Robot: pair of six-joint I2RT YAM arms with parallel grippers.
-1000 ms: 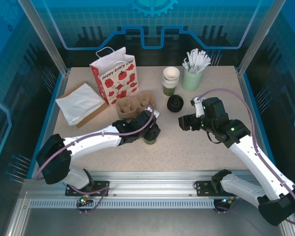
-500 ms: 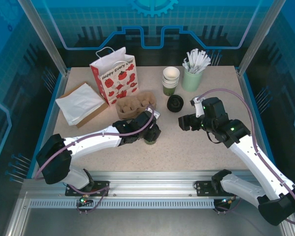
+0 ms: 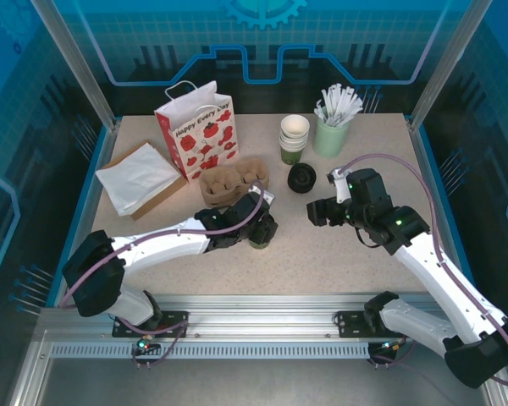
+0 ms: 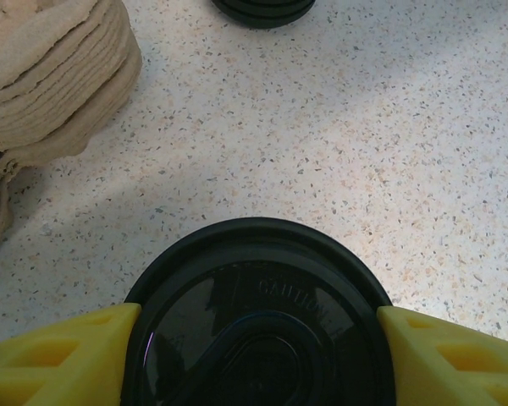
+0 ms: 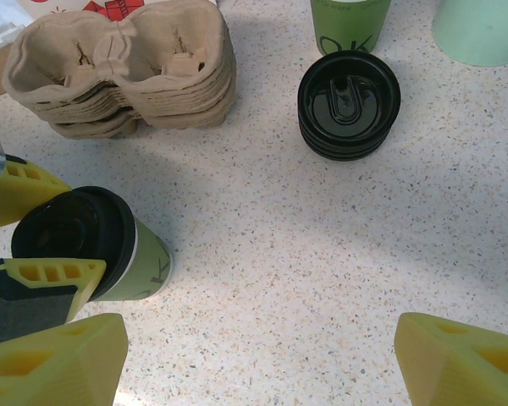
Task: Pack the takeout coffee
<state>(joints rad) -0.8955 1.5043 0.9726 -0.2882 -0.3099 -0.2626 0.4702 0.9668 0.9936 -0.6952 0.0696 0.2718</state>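
Observation:
The cup's white rim [image 5: 134,254] can be seen under the black lid, so my left gripper should open and push the lid [image 5: 70,227] down together with my right gripper.
The takeout coffee [image 3: 259,238] is a small olive-green cup with a black lid, standing upright on the speckled table just in front of the cup carriers. My left gripper [image 3: 258,229] is shut on it. In the left wrist view the black lid [image 4: 258,321] sits between the yellow fingers [image 4: 59,359], which touch its rim on both sides. The right wrist view shows the cup [image 5: 144,266] at the left with the left gripper [image 5: 42,233] clamped at lid height. My right gripper [image 3: 317,211] hovers open over bare table to the right of the cup, with nothing between its fingers [image 5: 258,347].
A stack of brown pulp cup carriers [image 3: 233,182] lies behind the cup. A strawberry paper bag [image 3: 196,127] stands at the back left beside flat white bags [image 3: 140,178]. A stack of black lids [image 3: 302,178], nested lidless cups [image 3: 295,138] and a pale green cup of sticks [image 3: 330,135] stand behind.

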